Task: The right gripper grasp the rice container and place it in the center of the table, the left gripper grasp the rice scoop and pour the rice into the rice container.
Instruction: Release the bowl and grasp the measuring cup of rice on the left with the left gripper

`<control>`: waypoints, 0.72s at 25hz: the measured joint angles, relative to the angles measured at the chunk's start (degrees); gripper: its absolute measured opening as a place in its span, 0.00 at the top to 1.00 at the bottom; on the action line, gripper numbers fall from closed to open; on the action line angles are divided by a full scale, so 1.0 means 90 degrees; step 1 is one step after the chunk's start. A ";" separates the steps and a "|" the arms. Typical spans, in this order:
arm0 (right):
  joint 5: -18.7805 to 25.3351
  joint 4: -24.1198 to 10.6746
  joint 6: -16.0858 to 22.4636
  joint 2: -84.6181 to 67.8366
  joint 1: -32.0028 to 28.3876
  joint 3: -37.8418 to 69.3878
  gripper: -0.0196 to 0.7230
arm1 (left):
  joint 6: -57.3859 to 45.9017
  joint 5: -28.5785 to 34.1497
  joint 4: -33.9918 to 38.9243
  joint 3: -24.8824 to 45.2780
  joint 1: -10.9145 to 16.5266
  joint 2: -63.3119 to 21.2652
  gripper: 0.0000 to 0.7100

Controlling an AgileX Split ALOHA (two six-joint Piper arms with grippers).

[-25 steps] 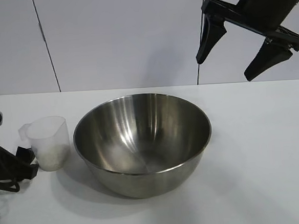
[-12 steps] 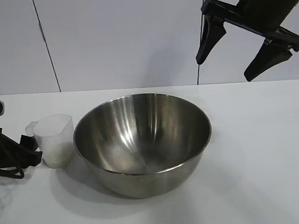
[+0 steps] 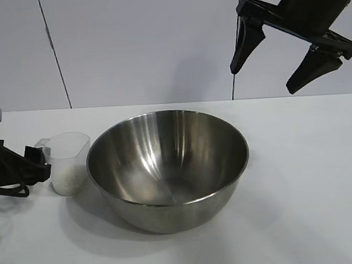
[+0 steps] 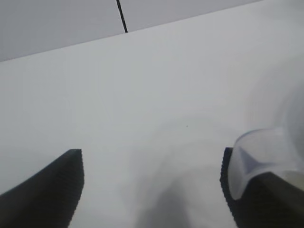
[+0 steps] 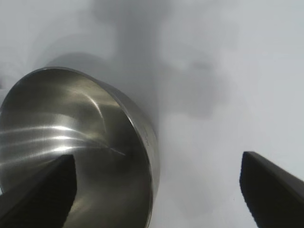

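Rice shows only in the scoop's lower part [image 3: 69,179], so the rice scoop [image 3: 68,155] should empty completely and cover only the bottom of the rice container when the robot pours.
The rice container [image 3: 166,163], a large shiny steel bowl, stands in the middle of the white table [image 3: 312,183]; it also shows in the right wrist view [image 5: 71,137]. The rice scoop [image 3: 69,154], a small clear cup with rice [image 3: 68,177] in its bottom, stands upright just left of the bowl. My left gripper [image 3: 39,161] is low at the table's far left, at the cup's handle side. In the left wrist view the left gripper [image 4: 152,159] is open, and the cup's edge [image 4: 266,152] overlaps one finger. My right gripper [image 3: 265,80] hangs open and empty high above the bowl's right side.
A pale panelled wall [image 3: 145,43] runs behind the table. Bare tabletop lies to the right of the bowl and in front of it.
The left gripper and the cup have shifted right, towards the bowl, and the cup has turned a little. The bowl and the right gripper have not moved.
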 joint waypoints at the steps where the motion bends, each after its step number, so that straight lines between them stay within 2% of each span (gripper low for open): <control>1: 0.0000 0.0000 0.0000 0.0000 0.0000 0.0000 0.11 | -0.0050 0.0006 0.0027 0.0000 0.0000 0.0000 0.21; 3: 0.0000 0.0000 0.0000 0.0000 0.0000 0.0000 0.11 | -0.0219 0.0006 0.0068 0.0000 0.0000 0.0000 0.29; 5: -0.0002 0.0000 0.0000 0.0000 0.0000 0.0000 0.11 | -0.0349 0.0006 0.0096 0.0000 0.0000 0.0000 0.44; 8: -0.0007 0.0000 0.0000 0.0000 0.0000 0.0000 0.11 | -0.0490 0.0006 0.0300 0.0000 0.0000 0.0000 0.76; 10: -0.0007 0.0000 0.0000 0.0000 0.0000 0.0000 0.11 | -0.0522 0.0006 0.0504 0.0000 0.0000 0.0000 0.89; 13: -0.0007 0.0000 0.0000 0.0000 0.0000 0.0000 0.11 | -0.0533 0.0006 0.0716 0.0000 0.0000 0.0000 0.97; 18: -0.0007 0.0000 0.0000 0.0000 0.0000 0.0000 0.11 | -0.0540 0.0026 0.0716 0.0000 0.0000 -0.0164 0.99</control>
